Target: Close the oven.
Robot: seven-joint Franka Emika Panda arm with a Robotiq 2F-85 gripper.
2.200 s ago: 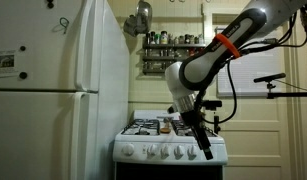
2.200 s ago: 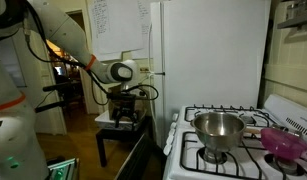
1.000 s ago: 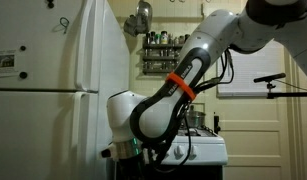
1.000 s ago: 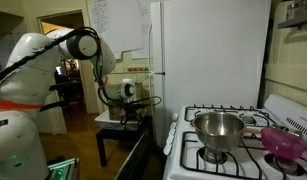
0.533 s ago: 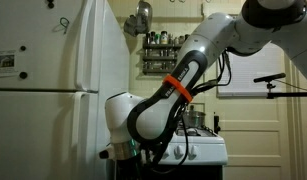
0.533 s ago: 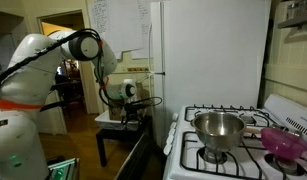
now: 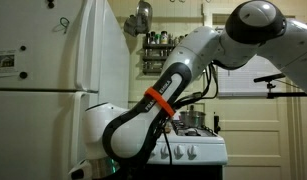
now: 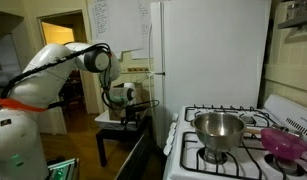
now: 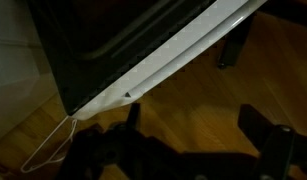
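Note:
I expect the oven door to swing up when I push its white edge (image 9: 178, 57) from below, because the oven door's dark panel (image 9: 101, 50) lies out flat above the wooden floor.
The white oven shows in both exterior views (image 7: 198, 152) (image 8: 193, 150), with black grates on top and white knobs on its front panel. Its door (image 9: 143, 55) hangs open; in the wrist view it is a dark panel with a white edge running diagonally above a wooden floor. It also shows as a dark slab in an exterior view (image 8: 145, 150). My gripper (image 9: 193, 135) is open and empty, with its dark fingers just below the door's edge and apart from it. In an exterior view the arm (image 7: 158, 100) bends down in front of the oven and the gripper is hidden low.
A tall white refrigerator (image 7: 53, 80) (image 8: 208, 50) stands beside the oven. A steel pot (image 8: 218, 128) and a pink bowl (image 8: 285, 142) sit on the burners. A dark stand (image 8: 118, 135) is near the arm. A white wire hanger (image 9: 48, 150) lies on the floor.
The arm has swung from the oven's knob panel down and toward the refrigerator side, sinking lower over the last half second. The door's position looks unchanged.

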